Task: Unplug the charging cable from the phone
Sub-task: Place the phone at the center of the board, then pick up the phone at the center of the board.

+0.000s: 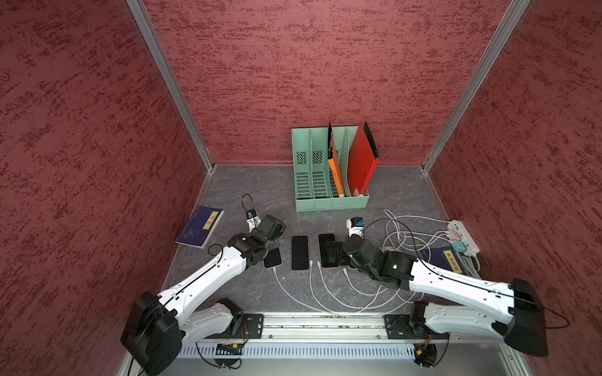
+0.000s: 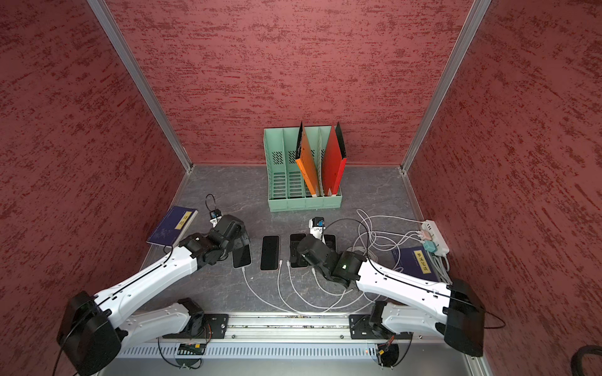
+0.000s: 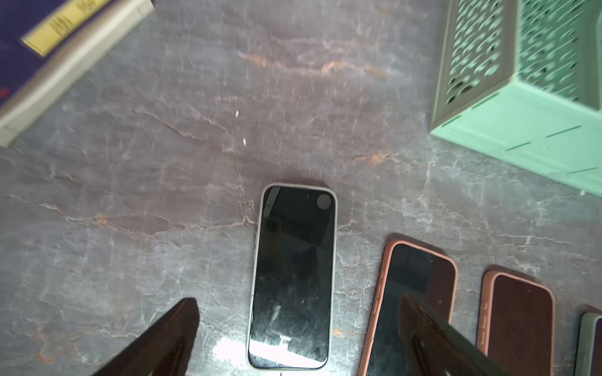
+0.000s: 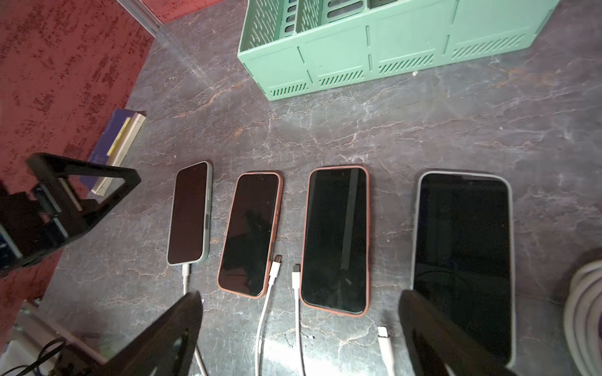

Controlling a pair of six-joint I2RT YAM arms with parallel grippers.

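I expect the charging cable (image 1: 286,290) to come along when I pick up the phone, because the white charging cable runs loosely from the phone's near end (image 1: 274,267).
Several dark-screened phones lie in a row on the grey tabletop. The leftmost phone (image 1: 273,258) (image 3: 293,276) (image 4: 190,213), in a pale grey-green case, has a white charging cable (image 4: 185,276) (image 1: 282,282) plugged into its near end. My left gripper (image 3: 299,301) (image 1: 276,244) hovers open over this phone, a finger on either side, touching nothing. My right gripper (image 4: 301,295) (image 1: 334,254) hangs open above the right-hand phones, holding nothing. Three loose cable plugs (image 4: 295,276) lie on the table beside the other phones, plugged into nothing.
A mint-green file holder (image 1: 330,169) with orange and red folders stands at the back. One blue book (image 1: 199,227) lies at the left, another (image 1: 444,258) at the right beside a white power strip (image 1: 464,236) and coiled white cables (image 1: 404,234).
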